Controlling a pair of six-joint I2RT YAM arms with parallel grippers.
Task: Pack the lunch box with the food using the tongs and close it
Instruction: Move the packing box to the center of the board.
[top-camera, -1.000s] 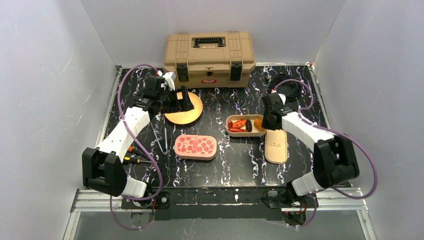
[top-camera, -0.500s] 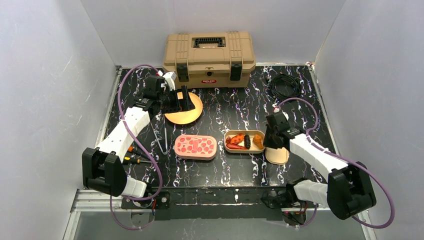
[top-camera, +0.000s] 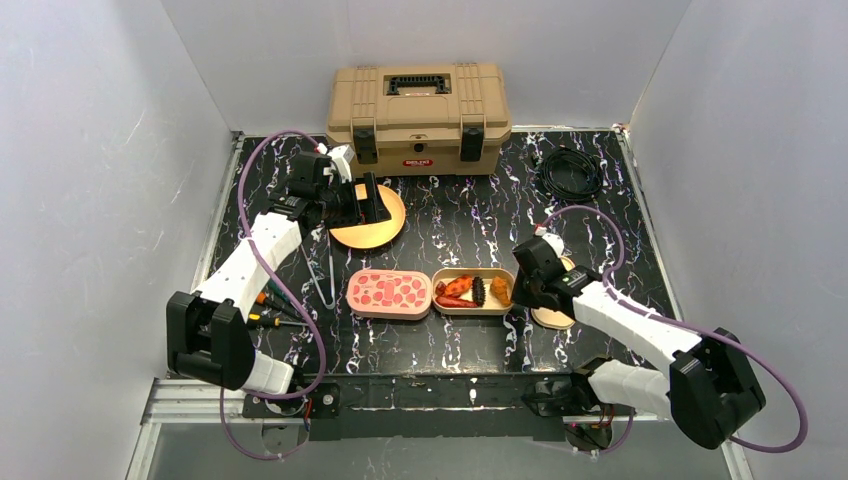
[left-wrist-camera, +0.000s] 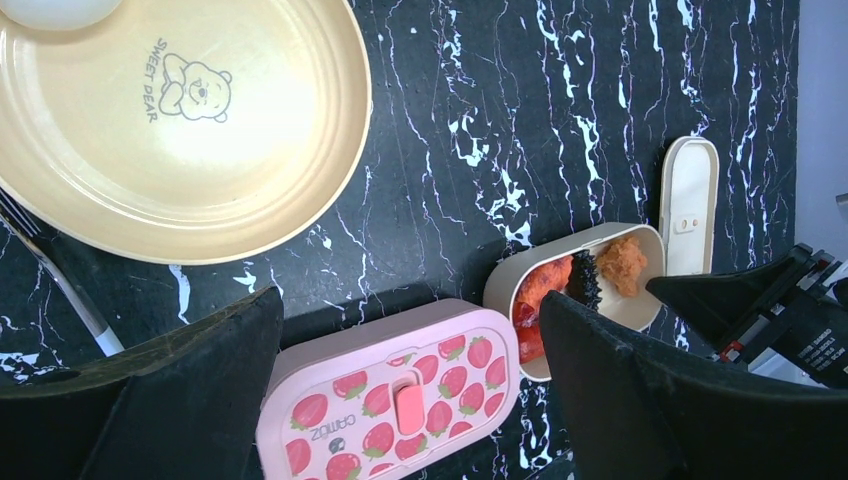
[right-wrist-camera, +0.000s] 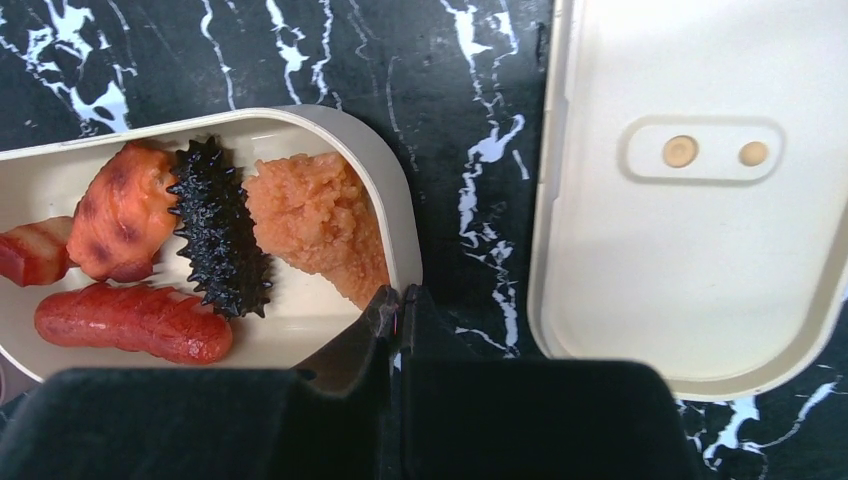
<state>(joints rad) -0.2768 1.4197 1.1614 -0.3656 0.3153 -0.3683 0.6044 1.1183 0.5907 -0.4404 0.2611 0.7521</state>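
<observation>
The lunch box's rim (right-wrist-camera: 388, 190) is in my right gripper, close to the cream lid, so the gripper goes on pushing toward the pink strawberry box (top-camera: 389, 294) until the lid is clear.
The lunch box (top-camera: 470, 305), a cream oval tray, holds the food: an orange-red chunk (right-wrist-camera: 125, 210), a red sausage (right-wrist-camera: 135, 322), a black spiky piece (right-wrist-camera: 218, 238) and an orange crumbly piece (right-wrist-camera: 320, 220). My right gripper (right-wrist-camera: 400, 298) is shut on its right rim, one finger inside and one outside. Its cream lid (right-wrist-camera: 690, 200) lies just to the right. A pink strawberry box (top-camera: 390, 293) touches the tray's left end. The tongs (top-camera: 325, 272) lie left of it. My left gripper (top-camera: 368, 200) hangs open over the tan plate (left-wrist-camera: 200, 130), where a white egg (left-wrist-camera: 55, 8) shows.
A tan toolbox (top-camera: 420, 118) stands at the back centre. A black coiled cable (top-camera: 570, 170) lies at the back right. Small hand tools (top-camera: 265, 310) rest beside the left arm's base. Grey walls close in both sides.
My right gripper has dragged the lunch box left and toward the near edge, up against the pink box; the cream lid stayed behind. The left arm has not moved.
</observation>
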